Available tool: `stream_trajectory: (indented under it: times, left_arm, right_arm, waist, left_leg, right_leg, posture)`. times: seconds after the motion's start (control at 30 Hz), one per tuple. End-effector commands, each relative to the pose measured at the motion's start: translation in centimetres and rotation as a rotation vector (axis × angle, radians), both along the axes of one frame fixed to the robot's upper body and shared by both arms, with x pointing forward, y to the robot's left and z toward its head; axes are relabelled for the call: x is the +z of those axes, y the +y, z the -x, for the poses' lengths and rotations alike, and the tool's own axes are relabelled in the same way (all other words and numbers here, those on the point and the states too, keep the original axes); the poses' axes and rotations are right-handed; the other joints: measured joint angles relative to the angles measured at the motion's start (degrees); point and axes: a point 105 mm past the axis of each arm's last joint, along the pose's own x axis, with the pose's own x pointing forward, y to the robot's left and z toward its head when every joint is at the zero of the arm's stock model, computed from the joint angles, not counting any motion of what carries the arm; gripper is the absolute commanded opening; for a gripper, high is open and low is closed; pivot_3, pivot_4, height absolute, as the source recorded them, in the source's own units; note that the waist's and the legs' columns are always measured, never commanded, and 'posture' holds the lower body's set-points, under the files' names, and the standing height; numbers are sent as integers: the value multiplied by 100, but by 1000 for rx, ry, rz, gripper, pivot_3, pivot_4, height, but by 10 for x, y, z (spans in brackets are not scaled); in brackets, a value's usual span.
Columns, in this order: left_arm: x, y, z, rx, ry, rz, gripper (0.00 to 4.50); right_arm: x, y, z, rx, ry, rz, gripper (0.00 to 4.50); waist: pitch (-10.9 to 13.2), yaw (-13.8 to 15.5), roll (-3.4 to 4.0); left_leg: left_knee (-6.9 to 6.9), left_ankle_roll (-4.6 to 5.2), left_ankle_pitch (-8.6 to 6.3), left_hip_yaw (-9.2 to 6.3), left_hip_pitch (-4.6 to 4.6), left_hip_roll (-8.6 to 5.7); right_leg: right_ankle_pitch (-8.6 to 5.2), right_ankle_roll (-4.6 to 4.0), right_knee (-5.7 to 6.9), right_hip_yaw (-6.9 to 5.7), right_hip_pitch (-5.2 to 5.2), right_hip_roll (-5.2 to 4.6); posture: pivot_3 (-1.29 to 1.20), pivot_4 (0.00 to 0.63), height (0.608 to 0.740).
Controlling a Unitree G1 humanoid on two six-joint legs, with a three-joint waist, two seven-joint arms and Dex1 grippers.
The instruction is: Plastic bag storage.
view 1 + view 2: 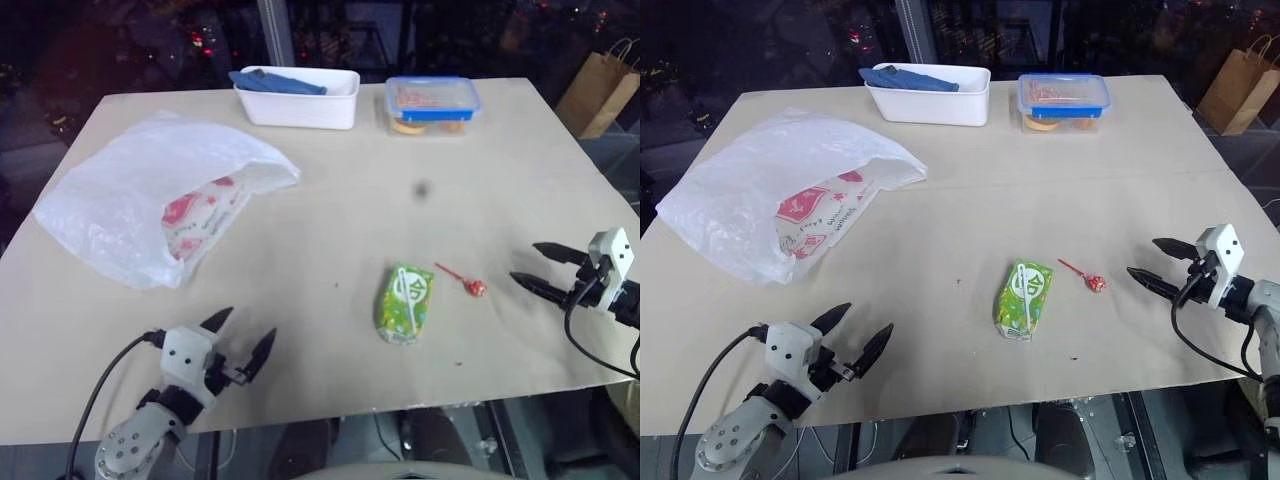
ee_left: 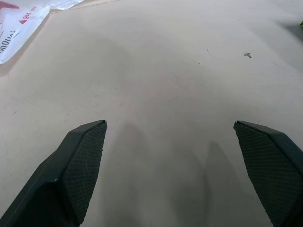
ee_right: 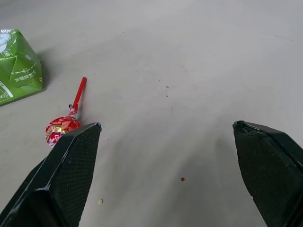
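Red print [image 1: 194,214] is showing from under the crinkled white folds of the plastic bag [image 1: 135,190], so the bag will open out and hang with a wide printed side when I lift it.
The plastic bag [image 1: 150,200], thin, white and crinkly with red print showing at its mouth, lies spread on the left of the beige table [image 1: 360,200]. Its printed corner [image 2: 19,23] shows in the left wrist view. My left gripper [image 1: 243,338] hovers open over the front left of the table, well short of the bag, nothing between its fingers. At the table's right edge my right gripper [image 1: 532,266] stands open and empty, pointing left toward a red lollipop [image 1: 470,285].
A green drink carton [image 1: 405,303] lies front centre, beside the lollipop [image 3: 61,125]. At the back stand a white tub [image 1: 297,97] holding blue cloth and a blue-lidded food box [image 1: 432,103]. A brown paper bag [image 1: 600,90] stands beyond the table's right rear corner.
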Motion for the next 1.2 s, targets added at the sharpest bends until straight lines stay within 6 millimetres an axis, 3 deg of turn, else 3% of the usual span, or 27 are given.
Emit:
stream_trajectory:
  times: [0.03, 1.07, 1.2]
  left_arm:
    - [14, -2, -1, -4, -65, -9, 4490]
    - [23, -5, 2, 33, -99, -8, 4490]
    - [29, -2, 4, 128, -122, -21, 4490]
  right_arm:
    - [14, -4, -2, 3, -54, 21, 4500]
    - [10, 4, -5, 28, -59, 25, 4500]
    - [15, 20, -6, 98, -78, 17, 4500]
  waist:
    - [0, 0, 0]
    - [0, -3, 0]
    - [0, -3, 0]
  left_leg:
    - [0, 0, 0, 0, 0, 0]
    - [0, 0, 0, 0, 1, 0]
    - [0, 0, 0, 0, 1, 0]
  right_leg:
    - [0, 0, 0, 0, 0, 0]
    - [0, 0, 0, 1, 0, 0]
    - [0, 0, 0, 2, 0, 0]
  posture:
    - [0, 150, 740]
    - [0, 150, 740]
    - [0, 150, 740]
